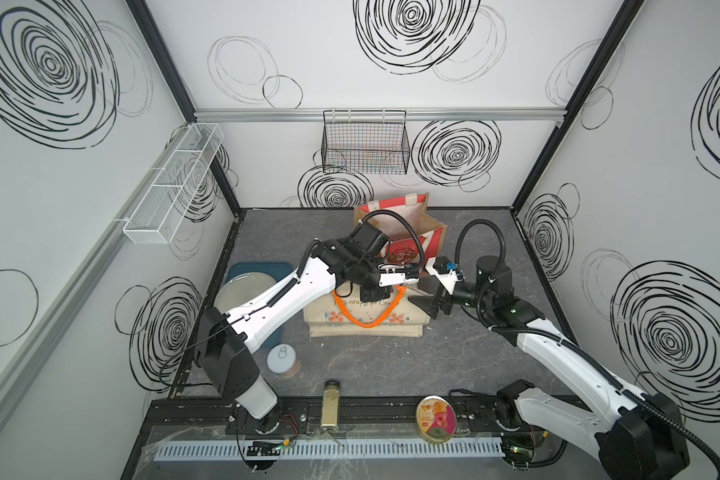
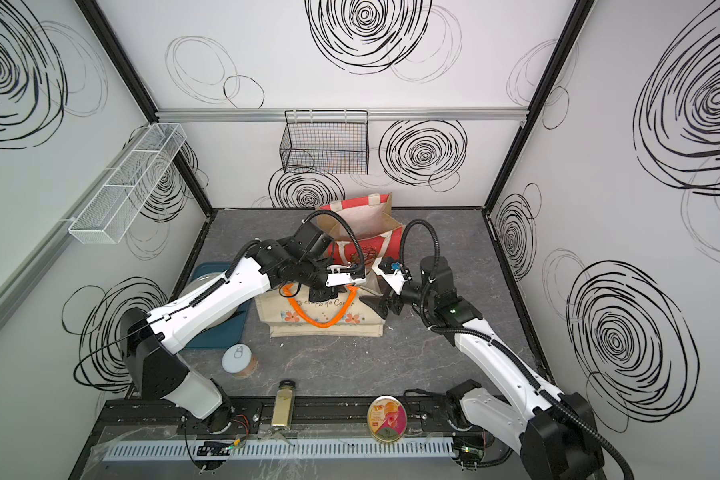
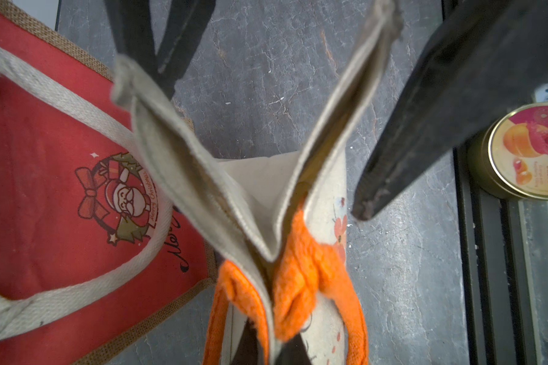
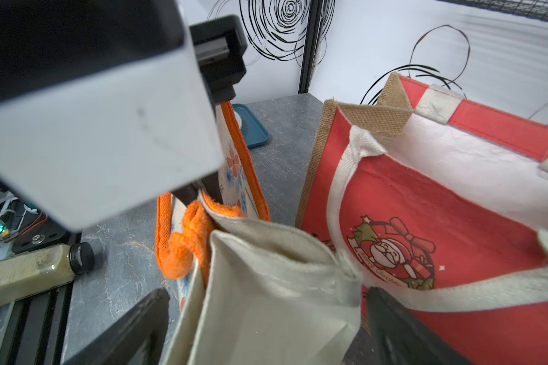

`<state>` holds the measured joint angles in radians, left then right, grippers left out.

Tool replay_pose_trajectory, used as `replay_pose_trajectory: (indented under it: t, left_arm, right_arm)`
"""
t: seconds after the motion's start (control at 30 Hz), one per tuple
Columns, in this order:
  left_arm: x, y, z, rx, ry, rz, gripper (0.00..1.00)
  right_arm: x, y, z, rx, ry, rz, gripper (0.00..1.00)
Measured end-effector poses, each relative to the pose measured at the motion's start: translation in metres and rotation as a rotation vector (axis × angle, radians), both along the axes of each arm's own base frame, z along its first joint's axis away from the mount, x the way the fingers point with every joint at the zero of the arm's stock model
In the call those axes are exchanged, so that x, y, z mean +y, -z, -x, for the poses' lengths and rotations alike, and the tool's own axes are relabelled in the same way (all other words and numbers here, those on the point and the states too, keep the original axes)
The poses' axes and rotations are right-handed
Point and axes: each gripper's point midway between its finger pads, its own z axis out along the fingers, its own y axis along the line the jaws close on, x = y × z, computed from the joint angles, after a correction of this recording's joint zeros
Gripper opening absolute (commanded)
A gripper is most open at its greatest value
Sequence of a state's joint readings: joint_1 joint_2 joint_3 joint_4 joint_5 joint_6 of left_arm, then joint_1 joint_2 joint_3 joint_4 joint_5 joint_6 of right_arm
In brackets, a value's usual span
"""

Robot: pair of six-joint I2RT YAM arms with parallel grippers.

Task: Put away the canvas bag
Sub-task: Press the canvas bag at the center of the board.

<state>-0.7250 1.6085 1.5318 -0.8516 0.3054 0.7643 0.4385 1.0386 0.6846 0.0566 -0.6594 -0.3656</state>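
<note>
Next, I pinch the fold's side edges (image 4: 205,298) together with my right gripper to flatten it, because the canvas bag's cream end fold (image 4: 280,295) spreads wide past my left gripper's hold.
The canvas bag (image 1: 362,320) (image 2: 329,322) is cream with flower prints and orange handles (image 3: 298,284), and it stands mid-table in both top views. My left gripper (image 1: 410,287) (image 3: 276,346) is shut on its top rim where an orange handle joins. The rim spreads open beyond the jaws in the left wrist view. My right gripper (image 1: 433,303) (image 4: 266,319) is open, one black finger on each side of the bag's cream end fold (image 4: 266,278) without pinching it. The fingertips (image 4: 133,322) stand well apart.
A red Christmas bag (image 1: 408,241) (image 4: 424,221) stands open just behind the canvas bag. A teal tray (image 1: 262,268) with a plate lies at the left. A can (image 1: 281,360), a spice bottle (image 1: 331,403) and a sweets tin (image 1: 436,417) sit near the front. A black wire basket (image 1: 364,143) hangs on the back wall.
</note>
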Motion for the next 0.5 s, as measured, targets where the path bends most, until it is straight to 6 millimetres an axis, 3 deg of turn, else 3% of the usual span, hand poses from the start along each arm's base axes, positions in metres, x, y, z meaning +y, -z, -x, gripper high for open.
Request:
replay_pose_trajectory:
  t: [0.13,0.27,0.5]
  left_arm:
    - [0.0,0.0,0.002,0.007,0.01,0.004,0.0]
    - [-0.001,0.0,0.003,0.013,0.014,0.006,0.0]
    - [0.006,0.004,0.004,0.04,0.003,-0.018,0.0]
  right_arm:
    - [0.0,0.002,-0.003,-0.015,-0.023,-0.002,1.0]
    - [0.016,0.007,0.0,-0.026,-0.104,-0.013,0.99]
    - [0.024,0.017,0.0,-0.028,-0.142,0.0,0.79]
